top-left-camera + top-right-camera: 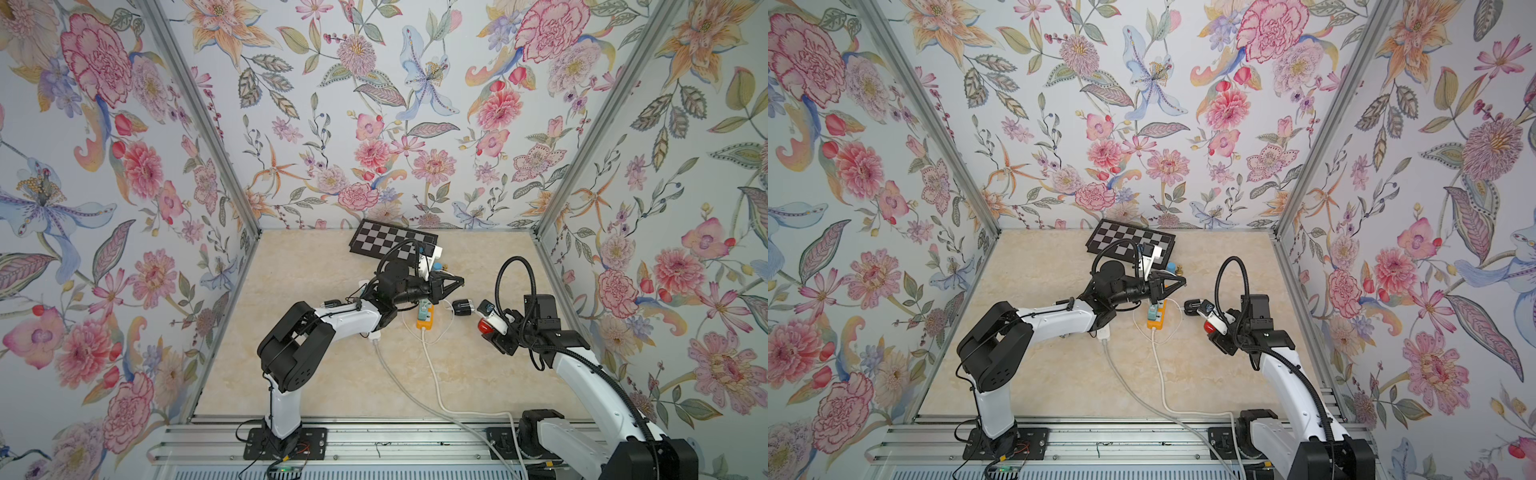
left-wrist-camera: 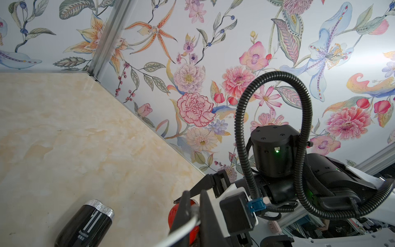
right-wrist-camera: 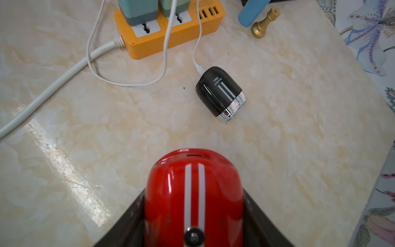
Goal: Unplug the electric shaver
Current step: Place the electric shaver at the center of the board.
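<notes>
The red shaver's slot (image 3: pixel 194 155) is free of the thin white cable, so my left gripper should keep lowering the cable to the open marble table (image 1: pixel 478 371) and let go there.
A red electric shaver (image 3: pixel 193 192) with two white stripes sits between the fingers of my right gripper (image 3: pixel 193 205), which is shut on it and holds it above the table. The slot at its front end shows nothing in it. In both top views the shaver (image 1: pixel 486 325) (image 1: pixel 1210 327) is at the right arm's tip. My left gripper (image 2: pixel 194 205) is shut on the end of a thin white cable (image 2: pixel 181 231), well above and behind the red shaver (image 2: pixel 172 213). In a top view the left gripper (image 1: pixel 455 282) hangs over the far end of the orange power strip (image 1: pixel 424 318).
A black shaver (image 3: pixel 220 93) lies on the marble table with a white cable (image 3: pixel 199 69) in its end. Green adapters (image 3: pixel 139 10) sit in the power strip (image 3: pixel 171 36). A chessboard (image 1: pixel 390 243), a gold chess piece (image 3: pixel 264 23) and a blue object (image 3: pixel 251 12) lie behind.
</notes>
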You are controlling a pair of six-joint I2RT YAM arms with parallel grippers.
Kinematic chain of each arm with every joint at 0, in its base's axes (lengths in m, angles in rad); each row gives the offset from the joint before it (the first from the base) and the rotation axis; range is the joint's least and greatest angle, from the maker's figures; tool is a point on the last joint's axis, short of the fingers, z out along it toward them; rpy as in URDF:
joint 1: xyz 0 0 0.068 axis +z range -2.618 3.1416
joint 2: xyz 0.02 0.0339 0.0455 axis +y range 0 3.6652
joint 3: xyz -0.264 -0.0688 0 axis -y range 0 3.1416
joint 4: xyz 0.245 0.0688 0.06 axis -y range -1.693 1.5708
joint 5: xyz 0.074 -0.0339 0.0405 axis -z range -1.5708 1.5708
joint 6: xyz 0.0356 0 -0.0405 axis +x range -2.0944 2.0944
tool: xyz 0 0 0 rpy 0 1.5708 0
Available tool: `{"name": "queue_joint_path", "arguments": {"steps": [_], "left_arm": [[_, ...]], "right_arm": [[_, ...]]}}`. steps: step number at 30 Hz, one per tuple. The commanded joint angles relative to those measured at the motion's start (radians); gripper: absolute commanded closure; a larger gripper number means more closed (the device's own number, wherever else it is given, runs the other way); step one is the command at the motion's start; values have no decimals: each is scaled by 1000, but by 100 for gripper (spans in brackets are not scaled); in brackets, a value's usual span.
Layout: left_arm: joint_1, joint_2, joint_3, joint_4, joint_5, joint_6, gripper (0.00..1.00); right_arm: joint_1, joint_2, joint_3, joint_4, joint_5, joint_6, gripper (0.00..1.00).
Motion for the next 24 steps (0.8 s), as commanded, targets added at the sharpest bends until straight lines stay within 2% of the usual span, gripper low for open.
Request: {"name": "queue_joint_path", "arguments": {"steps": [1, 17, 24], "left_arm": [[8, 6, 12, 3, 50, 37, 100], [14, -6, -33, 10, 93, 64, 100], [15, -21, -57, -3, 90, 84, 100]], "right_arm": [[-8, 39, -24, -25, -16, -80, 36], [-9, 141, -65, -24, -26, -126, 35], [10, 189, -71, 2, 23, -120, 36]]}}
